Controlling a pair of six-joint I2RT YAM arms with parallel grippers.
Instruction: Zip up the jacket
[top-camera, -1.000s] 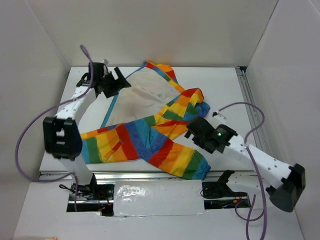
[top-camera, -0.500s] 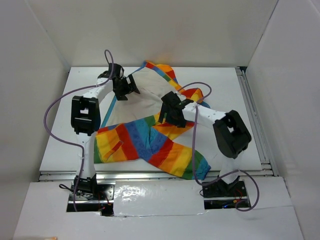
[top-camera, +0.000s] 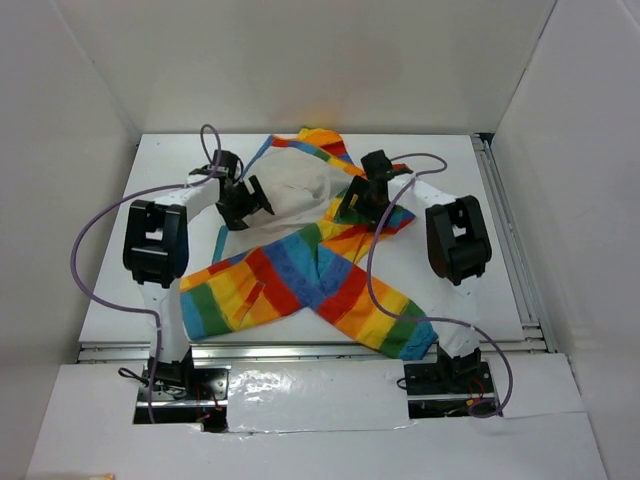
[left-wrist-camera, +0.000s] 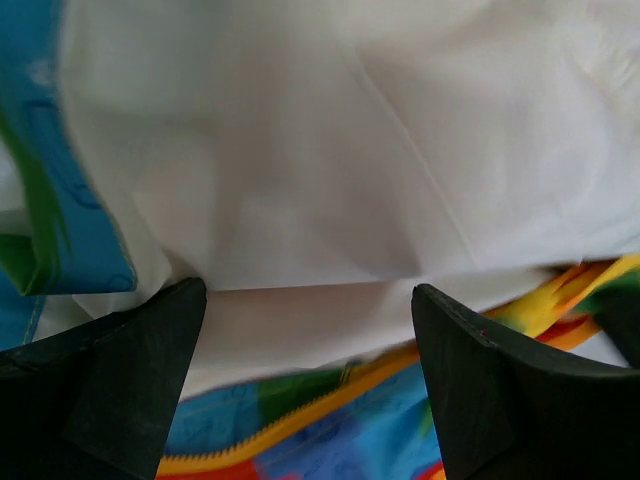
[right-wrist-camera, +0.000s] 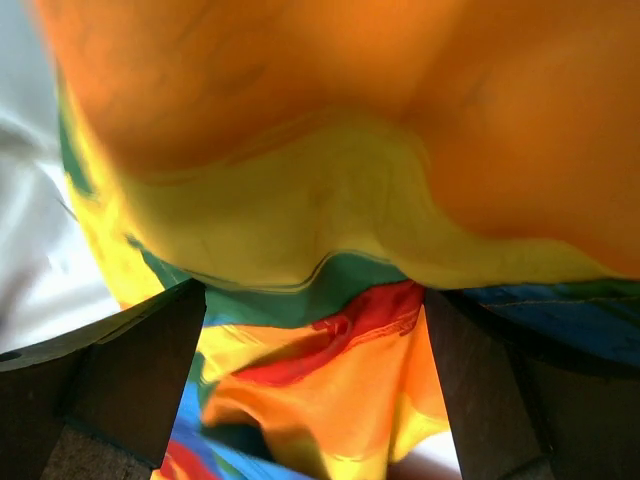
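Note:
The jacket is rumpled, with striped cloth heaped (top-camera: 275, 278) closest to the robot, so the robot's left gripper should pull the white lining (top-camera: 296, 192) toward the robot and lay it out flat before zipping.
The jacket (top-camera: 300, 285), rainbow-striped with a white lining (top-camera: 300, 185), lies crumpled and open across the middle of the table. My left gripper (top-camera: 252, 198) presses on the lining's left part. Its jaws stand open over white lining (left-wrist-camera: 330, 180), with the orange zipper (left-wrist-camera: 300, 418) running just below and a blue trim (left-wrist-camera: 70, 220) at the left. My right gripper (top-camera: 358, 205) sits on the bunched right side of the jacket. It is open too, with orange, yellow and red folds (right-wrist-camera: 330, 330) between its fingers and nothing gripped.
The white table (top-camera: 480, 290) is walled by white panels at the back and both sides. A metal rail (top-camera: 505, 230) runs along the right edge. Purple cables (top-camera: 95, 230) loop from both arms above the cloth.
Both arms have swung inward over the jacket, the right one from the front right to the bunched right side. The cloth has shifted: less lining shows, and the lower striped part lies differently.

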